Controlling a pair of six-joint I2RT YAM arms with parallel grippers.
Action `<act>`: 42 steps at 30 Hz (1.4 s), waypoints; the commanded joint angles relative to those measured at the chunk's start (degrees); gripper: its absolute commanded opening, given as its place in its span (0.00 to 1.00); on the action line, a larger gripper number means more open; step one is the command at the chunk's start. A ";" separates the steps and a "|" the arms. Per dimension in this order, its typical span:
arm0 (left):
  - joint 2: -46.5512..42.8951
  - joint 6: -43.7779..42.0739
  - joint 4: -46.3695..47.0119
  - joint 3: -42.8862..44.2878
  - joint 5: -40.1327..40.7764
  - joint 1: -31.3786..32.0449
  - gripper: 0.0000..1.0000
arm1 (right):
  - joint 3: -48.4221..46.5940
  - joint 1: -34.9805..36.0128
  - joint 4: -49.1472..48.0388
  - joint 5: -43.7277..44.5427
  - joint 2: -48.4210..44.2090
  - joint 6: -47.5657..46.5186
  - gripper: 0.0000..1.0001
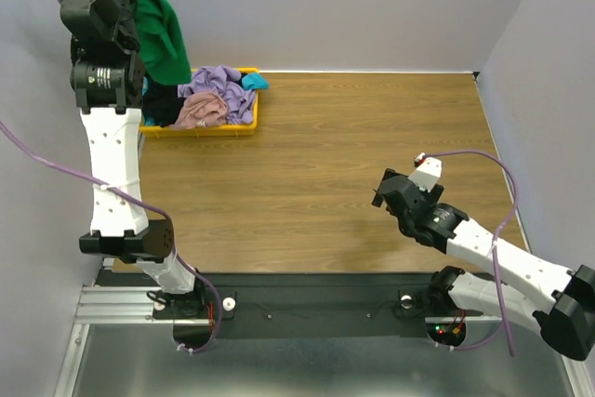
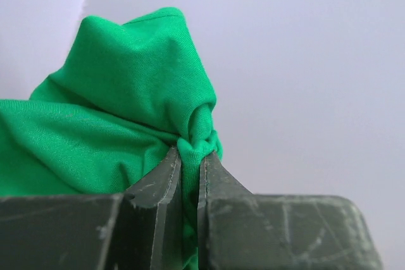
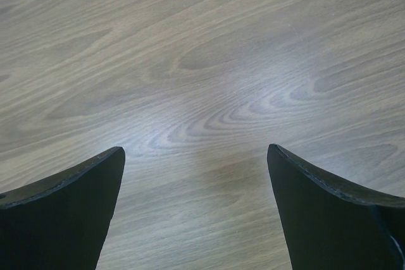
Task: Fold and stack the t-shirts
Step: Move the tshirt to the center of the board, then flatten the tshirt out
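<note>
I should lay the green t-shirt [image 1: 165, 39] across the wood [image 1: 316, 197] with my left gripper so my right gripper can grasp it, because it hangs out of that gripper's reach.
My left gripper [image 2: 190, 148] is shut on a bunched fold of the bright green t-shirt [image 2: 120, 118]. In the top view that arm is raised high at the far left and the green t-shirt [image 1: 160, 25] hangs from it above the tray's left end. The gripper itself is partly cut off there by the top edge of the view. Other t-shirts lie crumpled in the yellow tray [image 1: 249, 120]: a lavender one [image 1: 221, 86], a dusty pink one [image 1: 199, 114], a black one [image 1: 164, 102] and a teal one [image 1: 253, 82]. My right gripper [image 1: 383, 196] [image 3: 196, 153] is open and empty, low over bare wood.
The wooden table [image 1: 325, 174] is enclosed by grey walls at the back, left and right. The tray stands at the back left. The arm bases sit on a black rail at the near edge.
</note>
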State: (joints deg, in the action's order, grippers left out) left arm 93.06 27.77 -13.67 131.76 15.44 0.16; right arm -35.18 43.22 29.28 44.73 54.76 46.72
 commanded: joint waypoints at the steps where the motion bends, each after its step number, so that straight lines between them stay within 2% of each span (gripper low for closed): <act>1: -6.12 -2.71 4.88 -3.50 -2.16 5.97 0.00 | -3.40 0.37 -2.21 -0.69 -3.52 -0.40 1.00; 2: -7.61 -3.07 5.58 -5.71 -3.04 9.99 0.00 | -3.58 0.37 -2.21 -1.31 -4.22 -0.31 1.00; 7: -16.67 -0.88 9.36 -20.39 -7.44 22.14 0.00 | -4.63 0.37 -2.12 -4.82 -9.22 -0.66 1.00; 8: -17.90 -0.35 9.71 -22.06 -7.18 27.29 0.00 | -4.81 0.37 -2.12 -6.31 -10.37 -1.10 1.00; 9: -17.91 0.00 9.89 -23.47 -5.88 27.35 0.00 | -4.90 0.28 -2.12 -6.58 -11.33 -1.10 1.00; 10: -18.43 0.53 9.89 -26.62 0.23 32.74 0.00 | -4.99 0.37 -1.77 -6.76 -12.30 -0.93 1.00; 13: -17.39 3.15 7.80 -30.59 6.68 41.81 0.00 | -5.16 0.37 -0.81 -5.97 -15.99 1.17 1.00; 16: -16.15 6.15 3.84 -32.79 11.88 47.98 0.00 | -6.83 0.37 2.53 -4.92 -17.67 3.11 1.00; 18: -15.97 8.96 1.82 -35.42 18.12 51.94 0.00 | -8.75 0.28 6.21 -3.69 -17.32 4.16 1.00; 20: -16.24 12.89 0.76 -40.76 21.71 52.31 0.00 | -9.99 0.28 8.59 -3.42 -15.66 4.61 1.00; 22: -14.67 13.72 0.14 -44.91 23.84 52.22 0.27 | -10.78 0.37 11.15 -3.51 -13.29 5.14 1.00; 23: -13.09 14.15 -0.99 -45.02 24.02 51.00 0.43 | -10.88 0.37 11.59 -3.68 -12.50 5.31 1.00; 24: -11.34 14.59 -2.83 -44.67 23.93 50.12 0.63 | -10.96 0.28 11.94 -4.03 -11.53 5.23 1.00; 25: -7.32 14.33 -6.33 -43.36 22.02 48.80 0.91 | -11.22 0.28 12.38 -5.17 -10.30 5.05 1.00; 26: -5.36 14.50 -8.54 -42.48 20.78 46.01 0.99 | -11.40 0.28 12.47 -6.92 -8.03 4.79 1.00; 28: -0.70 16.60 -16.36 -40.98 17.89 43.00 0.98 | -11.67 0.37 12.73 -8.77 -5.38 3.73 1.00; 31: -1.90 18.63 -16.31 -46.57 16.90 39.92 0.98 | -11.84 0.37 12.91 -13.24 -0.54 1.98 1.00; 34: -9.34 20.39 -9.57 -64.45 12.97 37.38 0.98 | -10.27 0.37 12.91 -17.20 3.41 1.18 1.00; 38: -18.68 22.50 -0.68 -81.79 6.02 34.21 0.98 | -7.72 0.37 13.00 -21.96 6.58 2.15 1.00; 42: -23.44 25.14 -0.22 -90.62 5.65 32.71 0.98 | -3.59 0.37 13.35 -26.18 4.92 5.65 1.00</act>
State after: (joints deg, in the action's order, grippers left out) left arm 73.43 49.56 -19.68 45.10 23.16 33.71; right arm -40.95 43.22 41.32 23.55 61.47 49.65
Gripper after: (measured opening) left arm 0.985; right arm 0.998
